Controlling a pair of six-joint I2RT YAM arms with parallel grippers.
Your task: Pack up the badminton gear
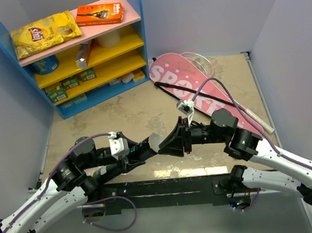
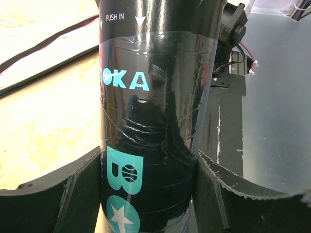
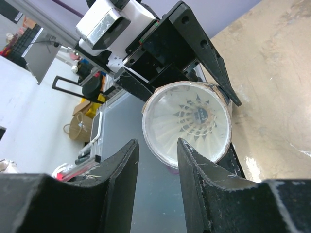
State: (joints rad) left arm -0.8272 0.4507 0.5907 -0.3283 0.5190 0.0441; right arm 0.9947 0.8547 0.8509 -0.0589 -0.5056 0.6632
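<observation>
Next, I close my right gripper's fingers and press against the lid's lower edge [image 3: 165,158], because the clear lid on the tube's end [image 3: 188,122] is wider than those fingers when open.
My left gripper [image 1: 143,149] is shut on the long black tube [image 2: 150,111], its two fingers pressed against the tube's sides. The tube [image 1: 149,145] lies roughly level above the table, open end toward the right arm. In the right wrist view I look straight into the tube's mouth [image 3: 160,141]; a white feather shuttlecock [image 3: 194,119] sits inside it. My right gripper [image 3: 156,141] is open just in front of that mouth, with nothing between its fingers. The pink "SPORT" cover [image 1: 197,86] lies at the back right, with the racket's pale shaft [image 1: 256,118] along its right edge.
A blue shelf unit [image 1: 139,37] with yellow shelves stands at the back left, holding a yellow chip bag [image 1: 44,33] and an orange box [image 1: 99,14] on top. Walls close in on the left, back and right. A black cord [image 2: 43,46] lies on the table.
</observation>
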